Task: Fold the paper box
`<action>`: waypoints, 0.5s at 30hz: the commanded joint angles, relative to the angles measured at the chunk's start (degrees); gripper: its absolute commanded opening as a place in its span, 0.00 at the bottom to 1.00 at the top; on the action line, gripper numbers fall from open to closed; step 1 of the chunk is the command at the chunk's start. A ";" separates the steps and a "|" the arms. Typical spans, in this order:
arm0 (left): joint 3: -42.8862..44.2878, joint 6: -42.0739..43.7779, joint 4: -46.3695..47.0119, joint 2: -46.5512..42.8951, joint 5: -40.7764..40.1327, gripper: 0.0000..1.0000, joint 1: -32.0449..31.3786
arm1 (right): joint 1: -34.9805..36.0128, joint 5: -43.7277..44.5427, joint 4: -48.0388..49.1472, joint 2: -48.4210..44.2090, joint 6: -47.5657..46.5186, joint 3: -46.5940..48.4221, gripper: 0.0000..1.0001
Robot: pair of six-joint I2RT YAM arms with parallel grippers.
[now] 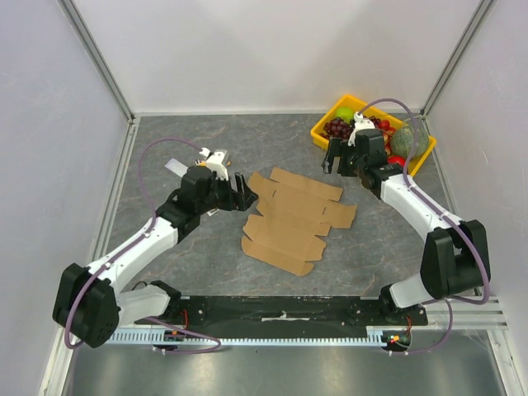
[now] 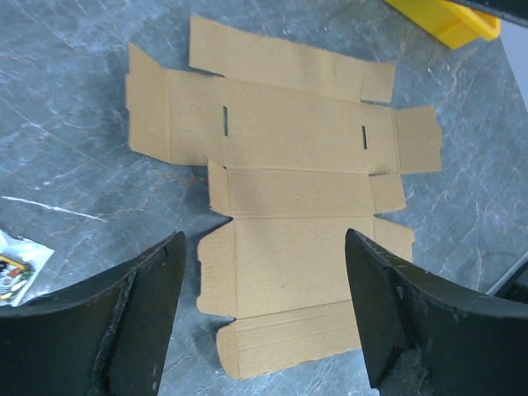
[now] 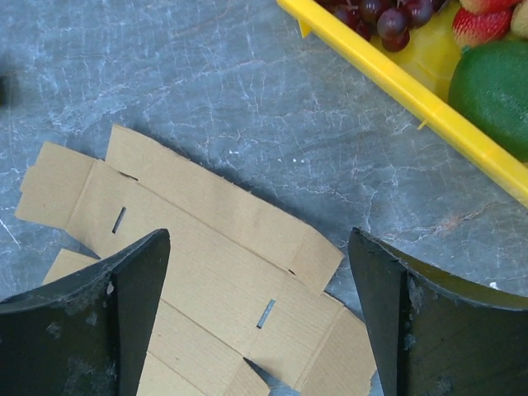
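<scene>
The paper box [image 1: 285, 233] sits crooked to my arms, so next my right gripper closes, pushes on the slotted panel [image 1: 301, 201] and turns it together with my left gripper first.
The paper box [image 1: 293, 216] is a flat, unfolded brown cardboard sheet with creases, flaps and two slots, lying in the middle of the grey table. My left gripper [image 1: 246, 195] is open and empty, hovering at the sheet's left edge. In the left wrist view [image 2: 265, 239] the sheet [image 2: 289, 132] lies below and ahead of the open fingers. My right gripper [image 1: 336, 163] is open and empty above the sheet's far right corner. The right wrist view [image 3: 258, 235] shows the sheet [image 3: 190, 206] under the spread fingers.
A yellow tray [image 1: 323, 136] of grapes, strawberries and green fruit stands at the back right, just behind the right gripper; its rim shows in the right wrist view [image 3: 396, 78]. A small white packet [image 2: 16, 264] lies left of the sheet. Walls enclose the table.
</scene>
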 commanded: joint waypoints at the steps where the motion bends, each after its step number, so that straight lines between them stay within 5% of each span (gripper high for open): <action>1: -0.38 -1.61 2.68 1.76 0.26 0.82 -4.34 | -0.13 -1.11 0.15 1.29 1.93 -0.72 0.96; 6: 0.41 -1.43 4.35 6.32 -6.95 0.70 -13.39 | -0.13 -1.11 -0.02 1.82 2.99 -1.07 0.95; 15: -0.73 -5.47 7.86 16.43 -9.33 0.14 -17.71 | -0.05 -4.09 2.16 2.43 4.40 -3.18 0.83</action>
